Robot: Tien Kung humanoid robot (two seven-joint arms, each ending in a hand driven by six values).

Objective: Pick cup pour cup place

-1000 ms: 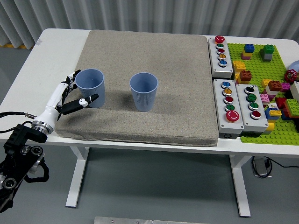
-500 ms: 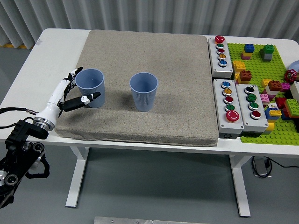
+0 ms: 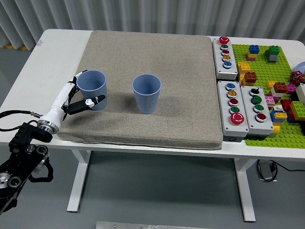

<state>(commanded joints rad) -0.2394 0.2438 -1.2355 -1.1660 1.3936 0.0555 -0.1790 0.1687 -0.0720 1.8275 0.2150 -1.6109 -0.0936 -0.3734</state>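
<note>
I should expect clear liquid to run out when I tip the blue cup at my left gripper (image 3: 94, 93), even though only the plain blue inside (image 3: 91, 79) shows in it.
Two blue ribbed cups stand upright on the grey mat (image 3: 157, 57). The left cup (image 3: 92, 89) is at the mat's left side, the right cup (image 3: 147, 93) near its middle. My left hand (image 3: 81, 93) is at the left cup's left side, fingers spread around it: the thumb reaches along the cup's front base, the other fingers lie behind its left rim. The fingers are close to or just touching the cup, not closed on it. I cannot see inside either cup well enough to tell what it holds. My right hand is out of view.
Three grey button boxes (image 3: 232, 102) line the mat's right edge. Beyond them a green baseplate (image 3: 267, 71) carries several coloured bricks. Bare white table (image 3: 52, 52) lies left of the mat.
My left hand has crept right and slightly forward, closing in around the left cup. Both cups stand where they were.
</note>
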